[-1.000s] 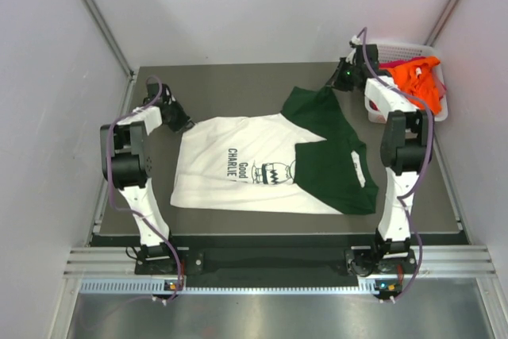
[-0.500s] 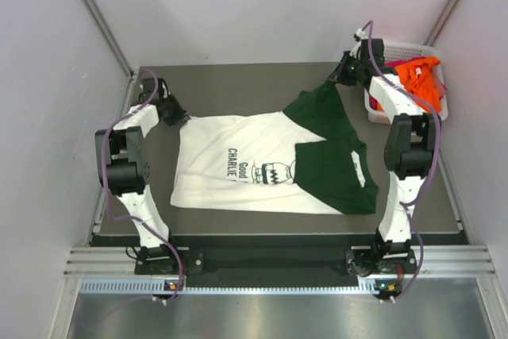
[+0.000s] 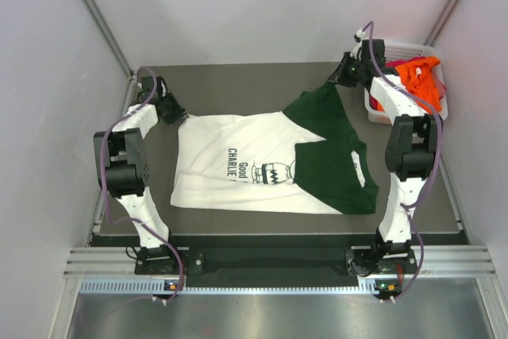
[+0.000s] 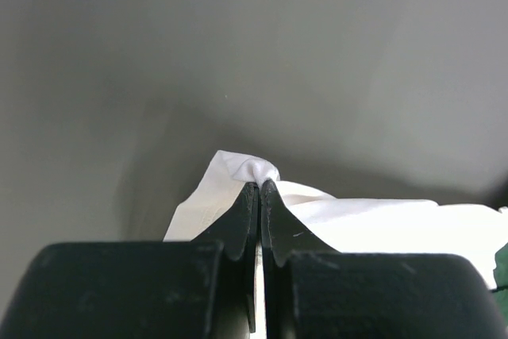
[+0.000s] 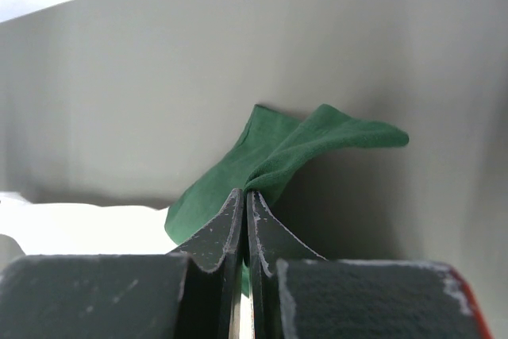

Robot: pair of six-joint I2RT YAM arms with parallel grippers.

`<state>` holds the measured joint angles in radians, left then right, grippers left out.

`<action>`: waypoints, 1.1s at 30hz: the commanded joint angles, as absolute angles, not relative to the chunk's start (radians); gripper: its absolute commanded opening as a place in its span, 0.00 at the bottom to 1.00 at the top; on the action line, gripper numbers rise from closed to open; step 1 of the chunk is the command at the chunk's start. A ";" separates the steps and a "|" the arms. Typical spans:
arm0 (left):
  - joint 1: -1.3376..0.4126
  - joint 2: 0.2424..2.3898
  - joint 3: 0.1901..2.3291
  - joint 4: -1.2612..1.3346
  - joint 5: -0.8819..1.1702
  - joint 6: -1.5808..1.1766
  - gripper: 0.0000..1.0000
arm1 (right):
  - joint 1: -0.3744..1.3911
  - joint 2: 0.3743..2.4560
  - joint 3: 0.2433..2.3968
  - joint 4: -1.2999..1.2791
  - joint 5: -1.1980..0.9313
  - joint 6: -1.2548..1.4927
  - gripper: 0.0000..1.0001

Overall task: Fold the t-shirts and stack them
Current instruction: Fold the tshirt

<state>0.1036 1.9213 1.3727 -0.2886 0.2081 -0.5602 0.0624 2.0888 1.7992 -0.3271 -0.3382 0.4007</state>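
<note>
My right gripper keeps folding the green sleeve closer until it covers the t-shirt's green part (image 3: 337, 148), because both grippers are holding the far edge's ends (image 3: 324, 96) above the flat t-shirt.
A white t-shirt (image 3: 238, 160) with dark green sleeves and black print lies spread on the dark table, partly folded at its right end. My left gripper (image 3: 176, 113) is shut on its far left white corner (image 4: 258, 171), pinched between the black fingers (image 4: 238, 220). At the far right, my right gripper (image 3: 340, 78) is shut on the tip of a green sleeve (image 5: 302, 148), which is drawn up into a point. Orange and magenta t-shirts (image 3: 417, 77) lie bunched in the white basket (image 3: 440, 109).
The basket stands at the table's far right corner beside the right arm. Grey walls close in on the left, the back and the right. The table's front edge (image 3: 278, 236) runs just past the shirt's near hem.
Both grippers have drawn their corners of the shirt toward the back of the table, the left one further left and the right one up and right. The far edge is stretched tauter.
</note>
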 commanded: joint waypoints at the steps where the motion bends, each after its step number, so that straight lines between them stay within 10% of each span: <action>1: 0.106 1.893 1.396 -0.273 0.181 -0.561 0.00 | 0.049 1.988 1.780 -0.288 -0.359 0.388 0.00; 33: 0.084 1.634 1.086 -0.143 0.075 -0.499 0.00 | 0.029 1.543 1.281 -0.249 -0.397 0.350 0.00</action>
